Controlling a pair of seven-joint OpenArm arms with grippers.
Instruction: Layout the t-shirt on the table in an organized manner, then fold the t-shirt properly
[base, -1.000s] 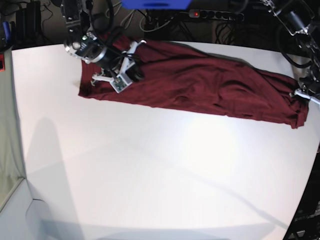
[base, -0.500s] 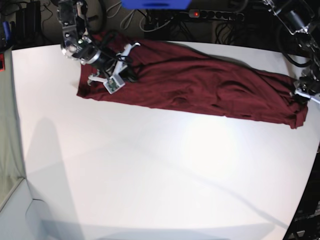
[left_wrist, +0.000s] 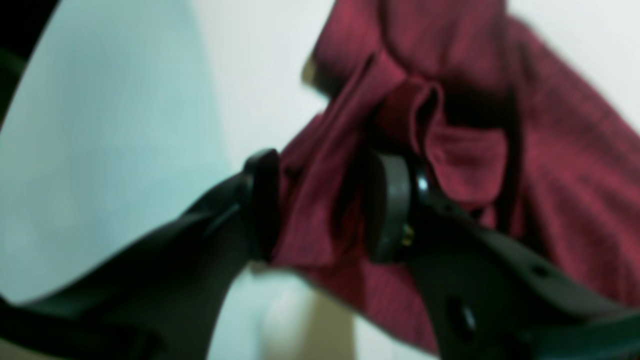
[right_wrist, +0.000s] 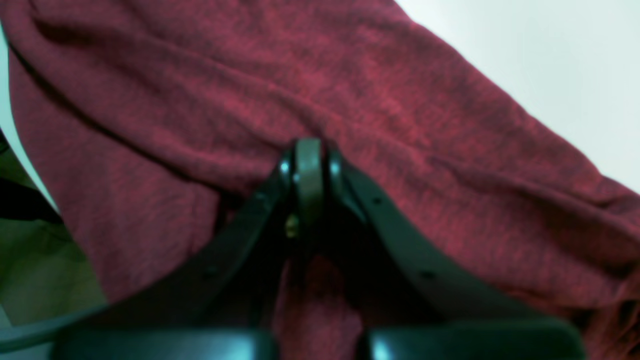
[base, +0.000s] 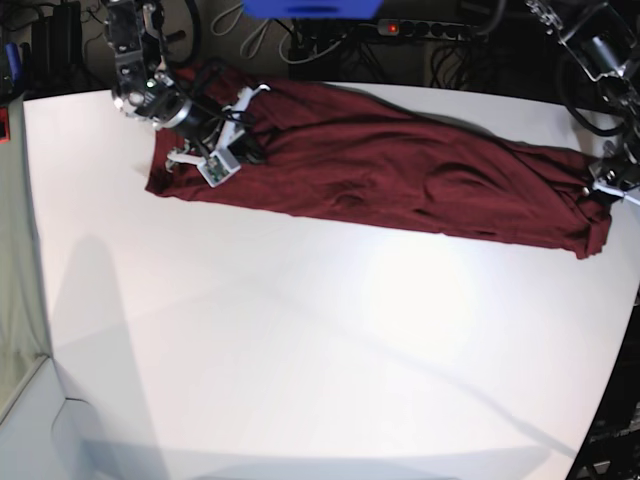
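Observation:
I should back my left gripper clear, pinch the fold's tip with it and spread the fold open, because the t-shirt's bunched hem lies folded over between my left gripper's open fingers.
The maroon t-shirt lies stretched in a long band across the far side of the white table. At its left end my right gripper is shut on the t-shirt: in the right wrist view the gripper has its pads pressed together on a ridge of cloth, with creases running out from it. At the right end my left gripper is at the bunched hem. In the left wrist view this gripper is open, a loose fold of the t-shirt hanging between the pads.
A power strip with a red light, cables and a blue object sit behind the table. The table's curved edge runs down the right side. A grey surface borders the left.
My right gripper has moved left, dragging the t-shirt's left end with it and pulling the band straighter. The left gripper has stayed at the right end.

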